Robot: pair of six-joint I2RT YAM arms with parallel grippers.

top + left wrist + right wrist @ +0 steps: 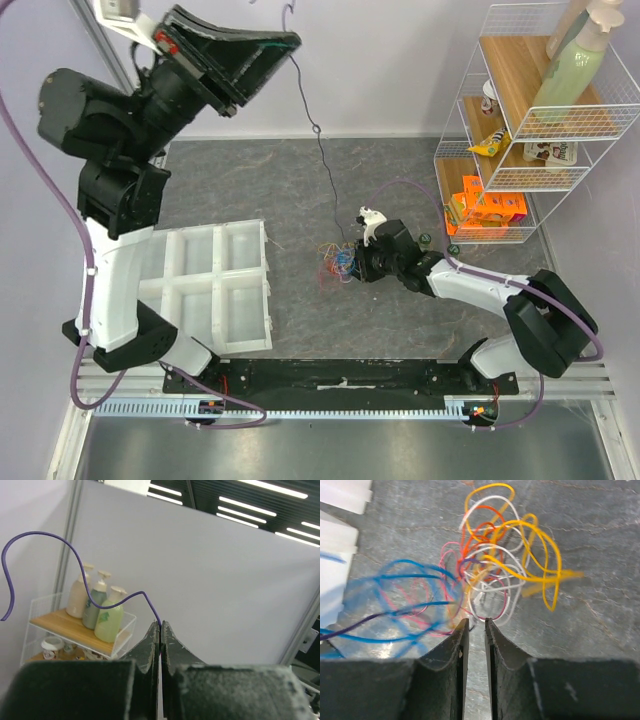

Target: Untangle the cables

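Note:
The purple wire's lower part (341,236) is stuck in the heap of cables below the robot's left gripper, which is high up, so the right gripper should lift the purple wire free while the left gripper comes down.
The cables (335,265) lie as a tangled bunch of yellow, orange, white, pink and blue loops on the grey table, shown close up in the right wrist view (495,565). My left gripper (290,42) is raised high at the back, shut (160,626) on a thin purple wire (75,555). That wire (322,160) hangs down from it to the bunch. My right gripper (352,266) is low at the bunch's right side. Its jaws stand a narrow gap apart (476,622) with nothing between them, their tips just short of the white and pink loops.
A white compartment tray (262,290) lies left of the bunch. A white wire shelf (520,150) with bottles, snacks and an orange box (485,208) stands at the back right. Two small dark bits (452,249) lie near the shelf's foot.

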